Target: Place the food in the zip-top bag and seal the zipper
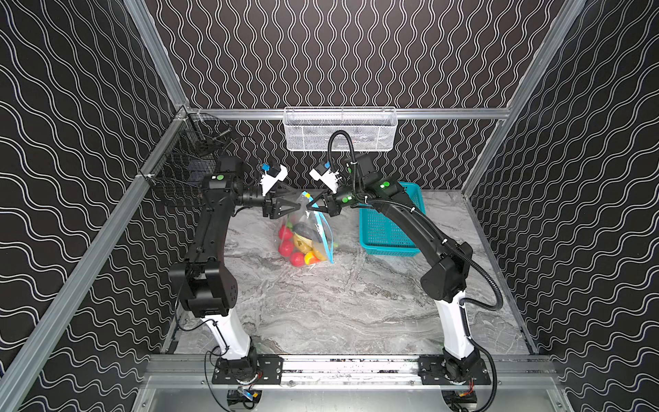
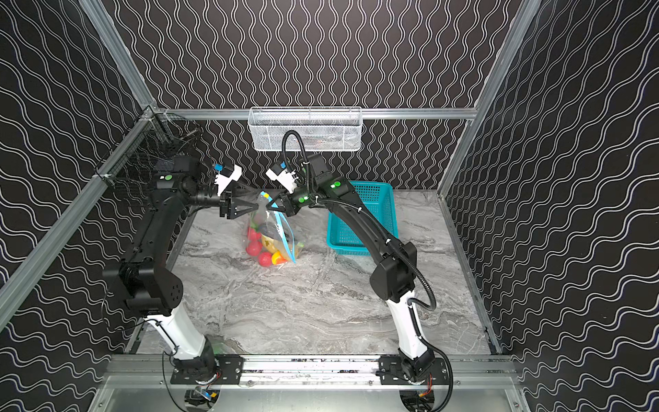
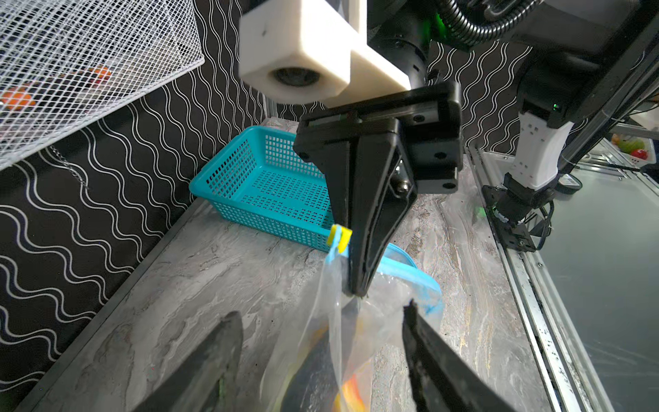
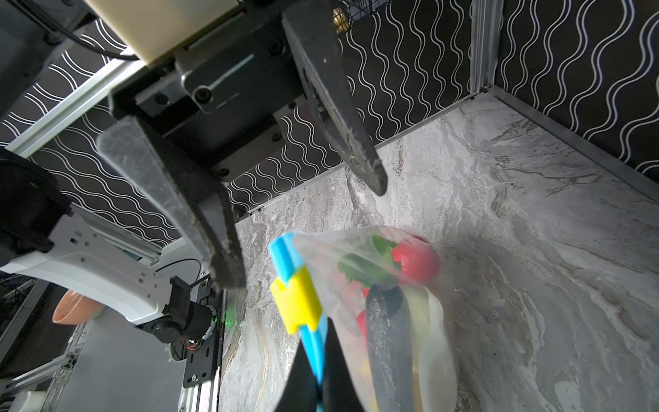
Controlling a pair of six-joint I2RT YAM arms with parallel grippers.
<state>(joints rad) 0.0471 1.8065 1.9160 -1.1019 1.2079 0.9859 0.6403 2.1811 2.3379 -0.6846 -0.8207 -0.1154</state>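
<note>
My right gripper is holding the blue zipper below the yellow slider. My left gripper should pinch the bag's corner while my right gripper takes hold of the slider.
The zip-top bag hangs upright with its bottom on the marble table, and the food is piled inside: red tomatoes, a dark eggplant and a green vegetable. My right gripper is shut on the blue zipper just below the yellow slider. My left gripper faces it, open. Its fingers stand on either side of the bag's top corner without touching it.
A teal plastic basket stands on the table behind the right arm. A white wire basket hangs on the back wall above both wrists. A black wire basket is fixed to the left frame.
</note>
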